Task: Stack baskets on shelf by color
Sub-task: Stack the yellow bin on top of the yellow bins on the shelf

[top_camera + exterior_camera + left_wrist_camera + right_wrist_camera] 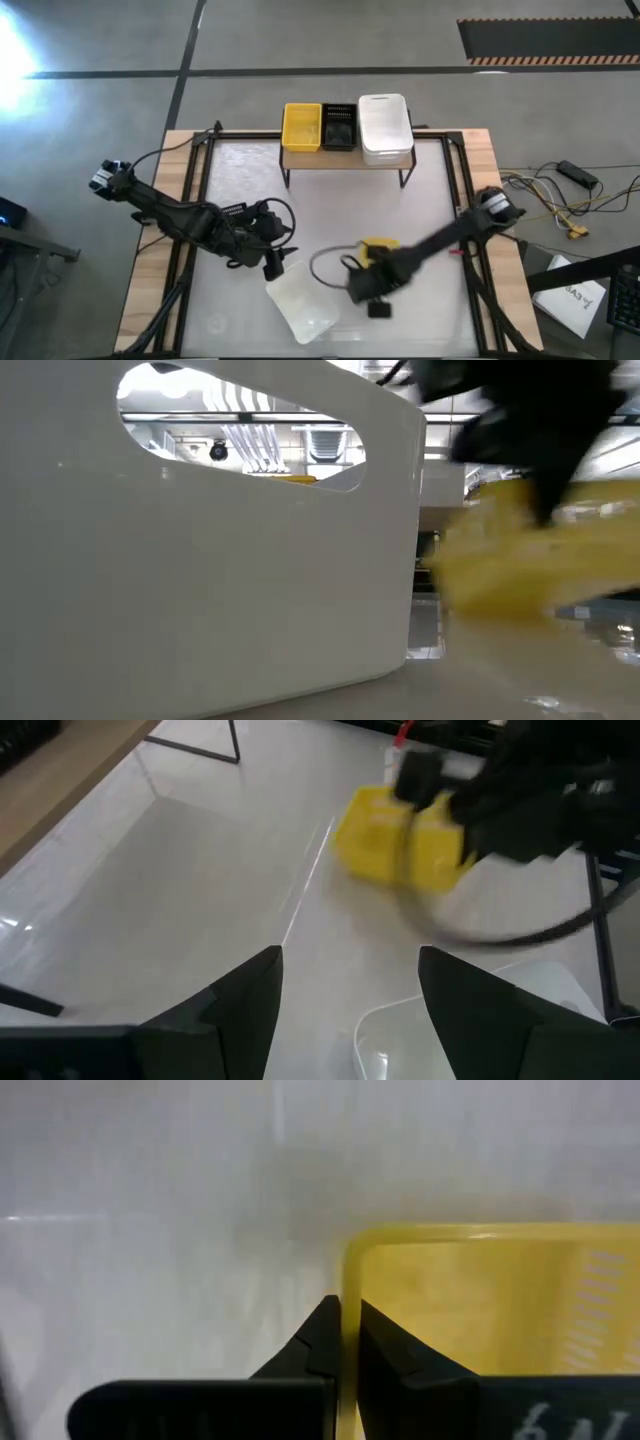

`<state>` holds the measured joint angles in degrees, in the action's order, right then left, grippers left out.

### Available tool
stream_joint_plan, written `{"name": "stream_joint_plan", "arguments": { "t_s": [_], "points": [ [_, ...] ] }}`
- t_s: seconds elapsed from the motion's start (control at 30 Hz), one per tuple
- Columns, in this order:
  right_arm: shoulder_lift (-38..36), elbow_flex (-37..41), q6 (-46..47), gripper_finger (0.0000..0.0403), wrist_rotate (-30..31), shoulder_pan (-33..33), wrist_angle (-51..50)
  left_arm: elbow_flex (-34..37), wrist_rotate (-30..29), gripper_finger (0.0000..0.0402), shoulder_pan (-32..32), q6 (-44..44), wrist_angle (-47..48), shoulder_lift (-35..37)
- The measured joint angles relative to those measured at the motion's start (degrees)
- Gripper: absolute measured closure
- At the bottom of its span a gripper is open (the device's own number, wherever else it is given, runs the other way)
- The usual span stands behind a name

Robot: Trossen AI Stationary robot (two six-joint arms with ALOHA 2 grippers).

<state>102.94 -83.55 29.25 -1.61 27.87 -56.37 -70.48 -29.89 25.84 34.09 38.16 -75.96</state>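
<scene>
The yellow basket on the shelf (301, 127) is on my left gripper's side, so my right gripper should put its yellow basket (380, 243) down for my left gripper to stack.
A yellow basket (380, 246) is in my right gripper (368, 265), near the table's middle; it also shows in the left wrist view (385, 840) and, blurred, in the low view (520, 560). My right gripper (348, 1330) is shut on its wall. A translucent white basket (303, 300) rests on its bottom at the near side of the table and fills the low view (200, 560). My left gripper (272, 265) is open just left of the white basket's far corner (400, 1030), touching nothing. The shelf (345, 158) at the far edge carries a yellow basket (301, 127), a black one (338, 126) and stacked white ones (385, 128). My right gripper holds the yellow basket by the rim of one wall near a rounded corner (348, 1270). The wall is pinched with one finger (385, 1355) inside the basket and the other outside. In the low view the basket seems to be lifted off the table.
Black table rails run along the left (195, 220) and right (465, 200) sides. A loop of cable (325, 262) lies between the two grippers. Bare white tabletop (350, 210) lies between the grippers and the shelf.
</scene>
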Motion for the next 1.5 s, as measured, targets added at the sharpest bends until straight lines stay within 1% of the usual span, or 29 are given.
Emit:
{"name": "stream_joint_plan", "arguments": {
  "t_s": [0.07, 0.17, 0.23, 0.33, 0.4, 0.5, 0.6, 0.67, 0.73, 0.8, 0.87, 0.9, 0.97, 1.07, 1.2, 1.3, 1.4, 1.5],
  "points": [
    [0.89, -0.02, -5.99, 0.0394, 0.05, -3.99, 3.83, 0.0, 0.0, 0.0182, -0.01, 0.1, 0.41, 0.37],
    [2.1, -0.28, -11.07, 0.0394, -0.02, -8.81, 9.19, -0.04, 0.32, 0.0182, 0.01, 2.45, 1.84, 1.41],
    [2.82, -0.47, -13.38, 0.0394, -0.01, -11.01, 11.65, -0.04, 0.97, 0.0182, 0.03, 4.85, 4.21, 2.41],
    [3.43, -0.62, -18.1, 0.0388, -0.6, -12.6, 14.66, -0.04, 1.82, 0.0182, 0.03, 7.52, 7.47, 3.85],
    [3.49, -1.2, -20.84, 0.0372, -1.41, -13.19, 16.93, -0.04, 2.46, 0.0182, 0.1, 7.59, 8.59, 4.44],
    [3.41, -3.11, -21.37, 0.0333, -1.41, -13.7, 18.76, -0.04, 2.58, 0.0182, 0.1, 7.3, 8.84, 4.74],
    [3.09, -6.62, -20.31, 0.0293, -1.4, -13.92, 15.76, -0.04, 2.6, 0.0182, 0.1, 7.09, 8.76, 4.1],
    [1.6, -8.06, -18.96, 0.0276, -1.31, -13.92, 12.13, -0.04, 2.6, 0.0182, 0.1, 7.07, 7.78, 3.08],
    [-1.25, -7.9, -17.95, 0.0268, 1.31, -13.11, 8.96, -0.04, 2.64, 0.0182, 0.08, 7.05, 5.15, 1.55],
    [-5.64, -5.21, -17.05, 0.0269, 7.6, -11.19, 6.13, -0.04, 2.68, 0.0182, -0.1, 6.73, -0.01, -0.53],
    [-11.56, -0.3, -13.9, 0.0276, 14.26, -8.7, 5.28, -0.04, 4.9, 0.0182, -1.09, 4.68, -6.97, -3.44],
    [-14.6, 2.55, -11.0, 0.0281, 16.85, -7.48, 5.13, -0.19, 6.89, 0.0182, -1.93, 3.47, -10.41, -5.23],
    [-21.38, 8.24, -3.95, 0.029, 20.18, -5.06, 4.99, -1.2, 11.52, 0.0182, -3.9, 1.07, -16.42, -9.21],
    [-30.92, 15.48, 8.04, 0.0304, 22.85, -1.3, 5.07, -4.13, 16.11, 0.0182, -6.94, -1.59, -21.54, -16.06],
    [-41.36, 22.68, 19.71, 0.0318, 23.95, 3.5, 5.2, -10.47, 23.41, 0.0182, -9.98, -4.69, -22.14, -24.82],
    [-47.39, 26.44, 24.39, 0.0327, 26.51, 6.6, 5.29, -16.15, 27.13, 0.0182, -10.49, -6.35, -21.25, -30.5],
    [-51.46, 28.92, 26.31, 0.0334, 28.04, 8.88, 5.61, -22.18, 27.88, 0.0182, -10.29, -6.19, -13.7, -35.41],
    [-53.78, 30.3, 25.91, 0.0337, 28.9, 10.01, 5.78, -26.75, 27.8, 0.0182, -10.29, -6.05, -4.2, -39.98]
  ]
}}
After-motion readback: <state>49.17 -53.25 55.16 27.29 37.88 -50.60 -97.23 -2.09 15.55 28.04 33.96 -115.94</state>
